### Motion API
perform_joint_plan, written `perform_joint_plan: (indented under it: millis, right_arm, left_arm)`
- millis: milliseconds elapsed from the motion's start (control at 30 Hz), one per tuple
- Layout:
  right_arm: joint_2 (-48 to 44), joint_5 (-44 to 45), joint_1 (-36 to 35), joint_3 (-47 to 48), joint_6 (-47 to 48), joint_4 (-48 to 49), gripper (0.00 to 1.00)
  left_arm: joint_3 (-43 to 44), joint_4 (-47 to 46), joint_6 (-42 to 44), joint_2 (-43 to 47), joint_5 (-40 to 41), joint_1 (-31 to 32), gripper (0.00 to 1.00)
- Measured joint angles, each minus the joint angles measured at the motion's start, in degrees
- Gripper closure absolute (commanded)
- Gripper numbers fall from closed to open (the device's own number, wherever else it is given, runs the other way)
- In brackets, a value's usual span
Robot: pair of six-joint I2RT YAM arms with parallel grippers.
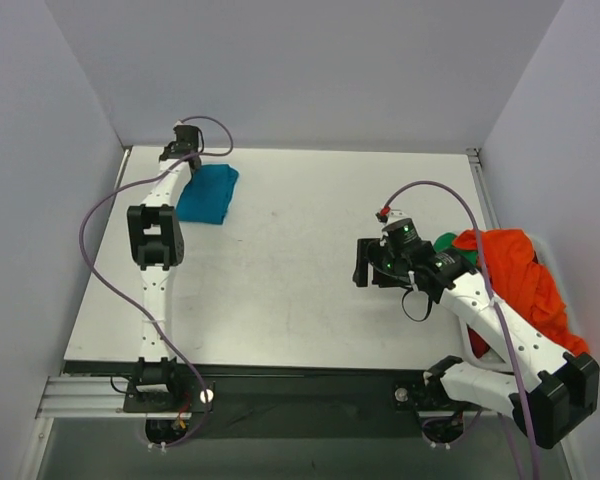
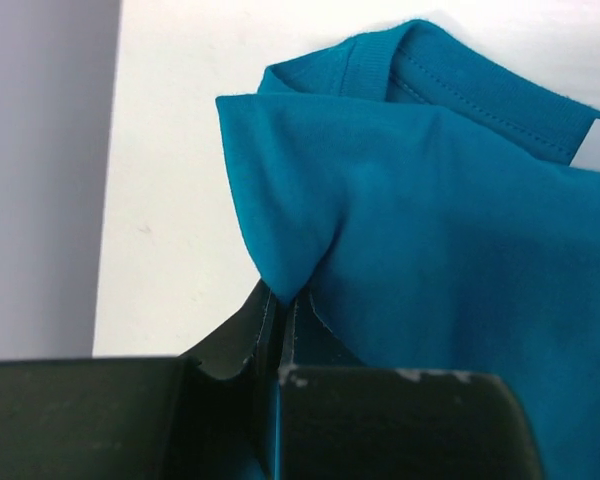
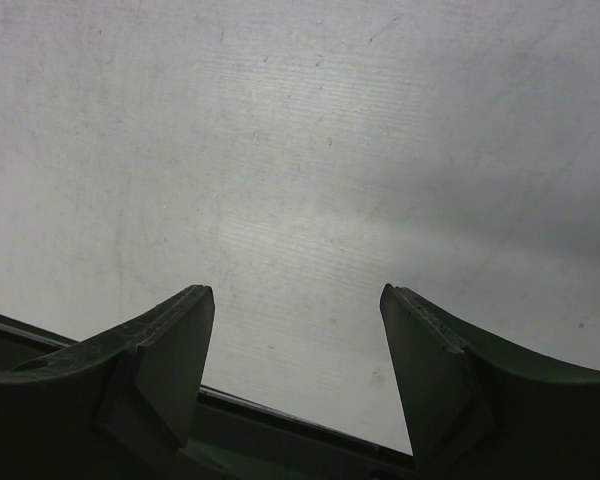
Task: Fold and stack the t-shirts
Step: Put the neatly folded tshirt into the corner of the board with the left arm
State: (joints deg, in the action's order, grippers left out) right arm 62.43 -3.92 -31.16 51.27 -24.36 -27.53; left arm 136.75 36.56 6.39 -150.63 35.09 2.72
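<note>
The teal-blue t-shirt point(image 1: 209, 196) rests folded flat with open space to the table's far corner point(image 1: 140, 162), so I should keep sliding it with my left gripper until it sits there.
A teal-blue t-shirt point(image 1: 208, 193) lies flat, folded into a neat rectangle, at the table's far left. My left gripper point(image 1: 187, 155) is at its left edge. In the left wrist view, the left gripper point(image 2: 280, 300) is shut on a pinched fold of that teal-blue t-shirt point(image 2: 430, 200), whose collar shows at the top. An orange-red t-shirt point(image 1: 520, 275) lies heaped at the right edge, with a bit of a green t-shirt point(image 1: 445, 241) poking out beside it. My right gripper point(image 1: 362, 262) hovers left of that heap, over bare table. In its wrist view the right gripper point(image 3: 298, 295) is open and holds nothing.
Grey walls close in the table point(image 1: 300, 260) on the left, back and right. A metal rail point(image 1: 90, 395) runs along the near edge by the arm bases. Purple cables point(image 1: 110, 260) loop off both arms. My right arm partly covers the heap at the right.
</note>
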Motion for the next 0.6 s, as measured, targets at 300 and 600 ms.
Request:
perform_joint_plan:
  millis: [300, 600]
  right_arm:
    - [0.26, -0.17, 1.03, 0.0, 0.5, 0.02, 0.31]
    - [1.86, -0.44, 1.33, 0.0, 0.61, 0.04, 0.31]
  left_arm:
    - [5.97, -5.53, 5.53, -2.8, -1.6, -4.81, 0.98]
    - [7.5, -7.1, 6.21, -3.98, -5.73, -8.15, 0.97]
